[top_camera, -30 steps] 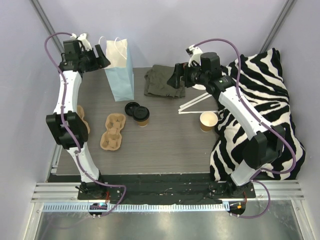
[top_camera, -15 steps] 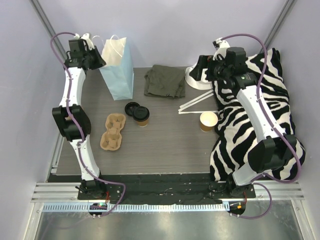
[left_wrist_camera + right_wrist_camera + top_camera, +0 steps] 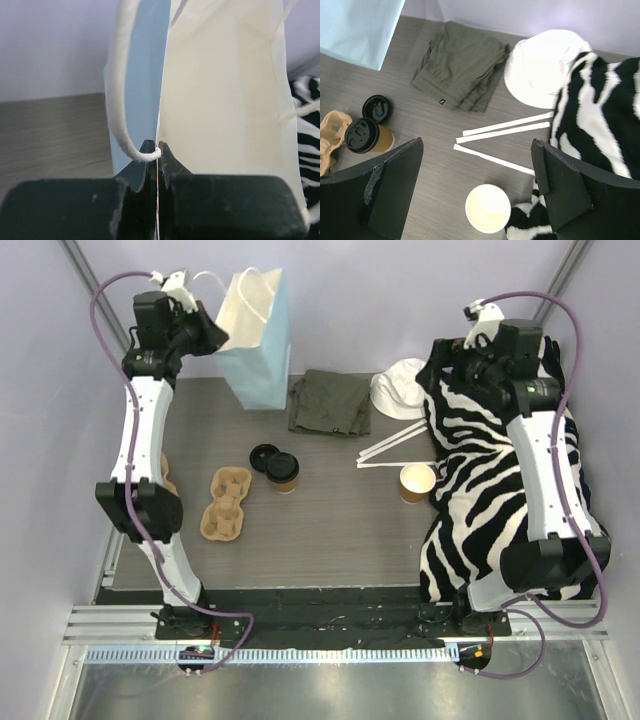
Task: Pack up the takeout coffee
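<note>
The blue paper bag is hanging at a slant from one rim corner. I should set it upright near the front edge, and my right gripper should hold its opposite corner.
The takeout coffee, a tan cup with a black lid, stands mid-table beside a loose black lid. The blue paper bag is at the back left with its white inside showing. My left gripper is shut on the bag's upper rim, right by the white rope handle. My right gripper hangs open high over the back right, holding nothing, far from the coffee.
A lidless tan cup stands by the zebra blanket. A brown pulp carrier lies left of the coffee. Folded green cloth, a white hat and white paper strips lie at the back.
My left gripper has shut on the bag's rim and drawn the bag up and toward the back right. My right arm has swung away rightward over the blanket, still open.
</note>
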Controlling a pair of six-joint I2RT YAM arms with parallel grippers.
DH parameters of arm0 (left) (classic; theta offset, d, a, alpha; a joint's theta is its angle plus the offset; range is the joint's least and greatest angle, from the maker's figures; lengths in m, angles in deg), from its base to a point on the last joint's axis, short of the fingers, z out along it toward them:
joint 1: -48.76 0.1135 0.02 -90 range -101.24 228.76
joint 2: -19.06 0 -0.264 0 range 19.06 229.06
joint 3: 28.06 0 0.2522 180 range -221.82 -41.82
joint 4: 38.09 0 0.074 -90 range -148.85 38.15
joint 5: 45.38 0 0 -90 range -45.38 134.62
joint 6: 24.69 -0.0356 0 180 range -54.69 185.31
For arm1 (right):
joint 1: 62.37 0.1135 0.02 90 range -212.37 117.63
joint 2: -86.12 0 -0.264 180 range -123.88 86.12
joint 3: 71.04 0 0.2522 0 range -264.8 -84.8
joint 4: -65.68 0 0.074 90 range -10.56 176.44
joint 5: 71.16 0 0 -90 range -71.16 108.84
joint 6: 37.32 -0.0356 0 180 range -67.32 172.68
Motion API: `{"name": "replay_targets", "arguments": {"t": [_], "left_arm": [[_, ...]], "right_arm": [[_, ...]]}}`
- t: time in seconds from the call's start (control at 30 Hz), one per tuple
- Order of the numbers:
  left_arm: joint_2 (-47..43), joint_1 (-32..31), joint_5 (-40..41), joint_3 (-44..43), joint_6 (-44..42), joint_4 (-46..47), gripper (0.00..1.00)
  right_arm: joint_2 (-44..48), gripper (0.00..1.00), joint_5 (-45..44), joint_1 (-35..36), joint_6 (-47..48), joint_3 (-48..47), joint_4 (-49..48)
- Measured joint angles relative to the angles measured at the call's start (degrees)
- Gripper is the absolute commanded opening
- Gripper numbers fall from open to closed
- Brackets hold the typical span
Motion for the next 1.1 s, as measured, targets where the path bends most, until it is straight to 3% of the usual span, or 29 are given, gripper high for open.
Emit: {"name": "replay_targets", "arguments": {"t": [0.23, 0.43, 0.67, 0.83, 1.1], "left_arm": [[-16.59, -13.7, -3.23, 1.99, -0.11, 0.02, 0.0], [-25.9, -19.06, -10.51, 10.43, -3.37, -4.94, 0.0], [-23.5, -22.47, -18.23, 19.12, -16.39, -19.85, 0.0], [-21.0, -24.0, -20.65, 23.37, -24.24, -27.02, 0.0], [-17.55, -29.05, -25.24, 24.09, -34.53, -34.77, 0.0]], "right_arm": [[10.08, 0.98, -2.05, -1.29, 1.22, -0.76, 3.98], [21.44, 0.99, -1.9, -1.27, 5.57, 1.66, 5.55], [34.05, 0.99, 7.8, -1.29, 20.59, 10.23, 11.98], [38.91, 0.93, 16.33, -1.27, 32.24, 12.44, 19.74], [31.71, 0.85, 29.24, -0.76, 44.06, 12.68, 31.19]]}}
